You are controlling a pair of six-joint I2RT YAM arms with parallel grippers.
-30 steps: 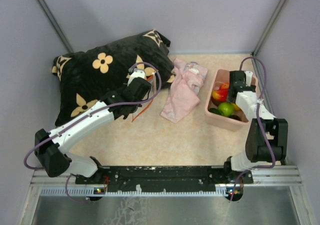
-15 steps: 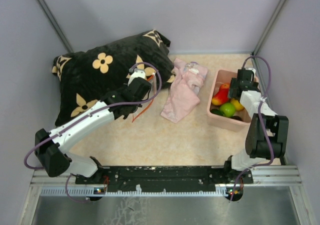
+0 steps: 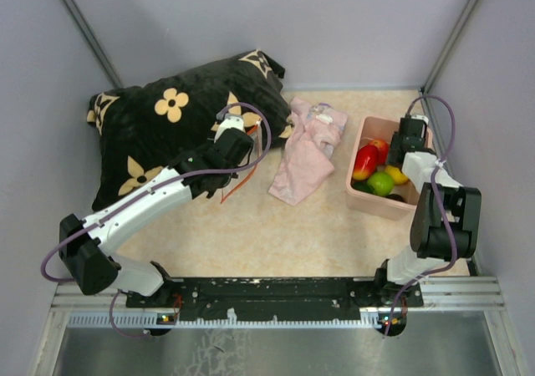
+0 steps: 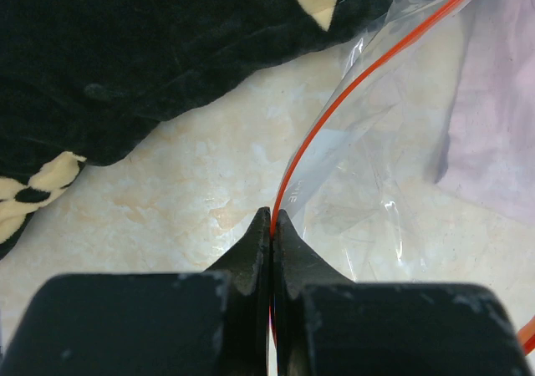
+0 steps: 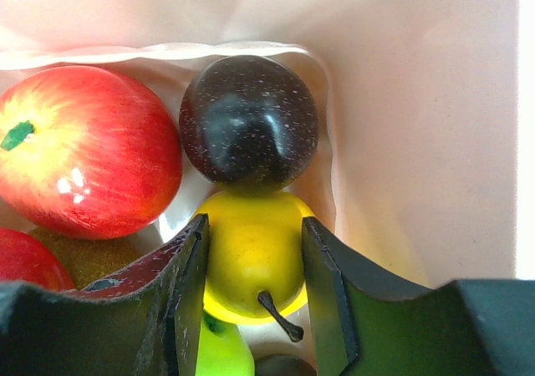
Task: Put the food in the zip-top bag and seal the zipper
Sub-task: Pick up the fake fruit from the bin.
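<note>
Next, my left gripper moves the zip-top bag (image 3: pixel 243 178) toward the pale pink cloth (image 3: pixel 299 165), because it is holding the bag next to the pillow, far from the yellow fruit.
My left gripper (image 3: pixel 234 139) is shut on the orange-red zipper (image 4: pixel 351 83) of the clear zip-top bag (image 4: pixel 376 184), which hangs above the table beside the pillow; the fingertips (image 4: pixel 261 230) pinch the strip. The food lies in the pink bin (image 3: pixel 370 200): a red-and-yellow fruit (image 5: pixel 88 163), a dark brown one (image 5: pixel 248 121), a yellow one (image 5: pixel 251 242) and a lime green one (image 3: pixel 380 182). My right gripper (image 5: pixel 255 251) reaches down into the bin's far right corner (image 3: pixel 408 142). Its two fingers press the sides of the yellow fruit, which rests against the dark one.
A big black pillow with cream flowers (image 3: pixel 159 125) fills the back left. A pale pink cloth (image 3: pixel 305 154) lies between bag and bin. The bin's wall (image 5: pixel 418 100) is close on the right of my right gripper. Grey walls enclose the table.
My right gripper has moved to the right inside the bin, uncovering the red fruits. The left arm and the bag have not moved.
</note>
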